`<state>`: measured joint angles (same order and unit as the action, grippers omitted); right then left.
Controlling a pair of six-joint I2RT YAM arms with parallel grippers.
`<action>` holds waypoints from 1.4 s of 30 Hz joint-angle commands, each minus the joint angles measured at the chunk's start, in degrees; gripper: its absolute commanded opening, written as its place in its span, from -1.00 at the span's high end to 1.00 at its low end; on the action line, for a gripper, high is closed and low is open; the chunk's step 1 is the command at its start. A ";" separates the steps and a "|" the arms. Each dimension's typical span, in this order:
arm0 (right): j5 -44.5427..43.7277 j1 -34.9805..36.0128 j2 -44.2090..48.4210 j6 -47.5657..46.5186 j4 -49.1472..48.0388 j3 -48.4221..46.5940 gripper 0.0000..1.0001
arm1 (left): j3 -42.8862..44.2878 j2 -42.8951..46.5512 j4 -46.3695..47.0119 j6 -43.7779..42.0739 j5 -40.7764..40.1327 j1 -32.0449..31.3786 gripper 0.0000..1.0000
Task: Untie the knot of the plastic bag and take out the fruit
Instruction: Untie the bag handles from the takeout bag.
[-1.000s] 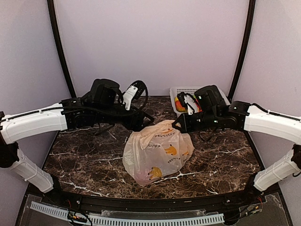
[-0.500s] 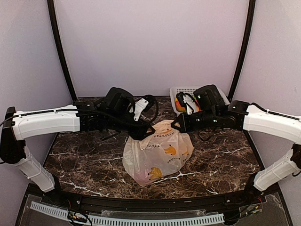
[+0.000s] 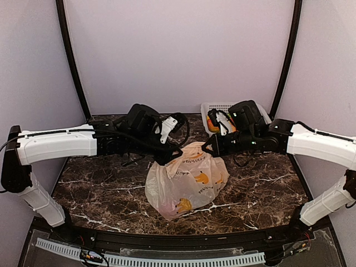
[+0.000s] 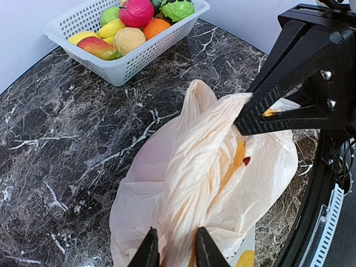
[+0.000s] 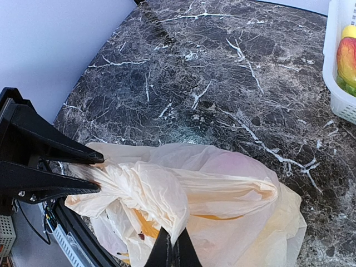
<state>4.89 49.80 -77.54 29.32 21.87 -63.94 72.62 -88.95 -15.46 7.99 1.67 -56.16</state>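
The plastic bag's twisted strand (image 3: 189, 152) bunches up while the robot's grippers are close together, so its end (image 3: 172, 166) should be pulled away by the left gripper to spread the bag's opening.
The cream plastic bag (image 3: 186, 181) with yellow prints lies mid-table. Its mouth is drawn up into a twisted, bunched strand (image 4: 194, 178) stretched between both grippers; I cannot pick out a separate knot in it. My left gripper (image 4: 174, 253) has its fingers pressed on the strand's left end, and from the top it sits at the bag's upper left (image 3: 175, 156). My right gripper (image 5: 173, 253) is shut on a flap of the bag at its upper right (image 3: 206, 147). The fruit inside is hidden, and the yellow shape (image 4: 239, 158) between the folds is a banana print on the bag.
A white mesh basket (image 4: 133, 64) holding several toy fruits stands at the back right of the marble table (image 3: 100, 189), behind the right arm. Dark curved frame posts rise at both back corners. A black rail runs along the near edge.
My left arm swung right to the bag, and its jaws closed in on the bunched plastic. The right gripper kept its hold and hardly moved.
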 commanded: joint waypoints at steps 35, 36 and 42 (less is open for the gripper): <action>-12.34 -0.71 12.02 6.60 -3.10 6.62 1.00 | -7.55 9.65 12.29 6.62 0.37 2.91 0.99; -12.41 -0.75 12.14 7.01 -3.25 7.12 1.00 | -8.14 10.08 12.85 6.96 0.62 3.19 0.99; -12.78 -0.76 13.20 9.33 -3.98 10.11 1.00 | -13.02 12.33 13.86 10.44 -0.26 3.63 0.99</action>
<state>-5.96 49.54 -66.19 36.32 20.01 -55.48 62.54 -80.34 -3.27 15.18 2.00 -53.17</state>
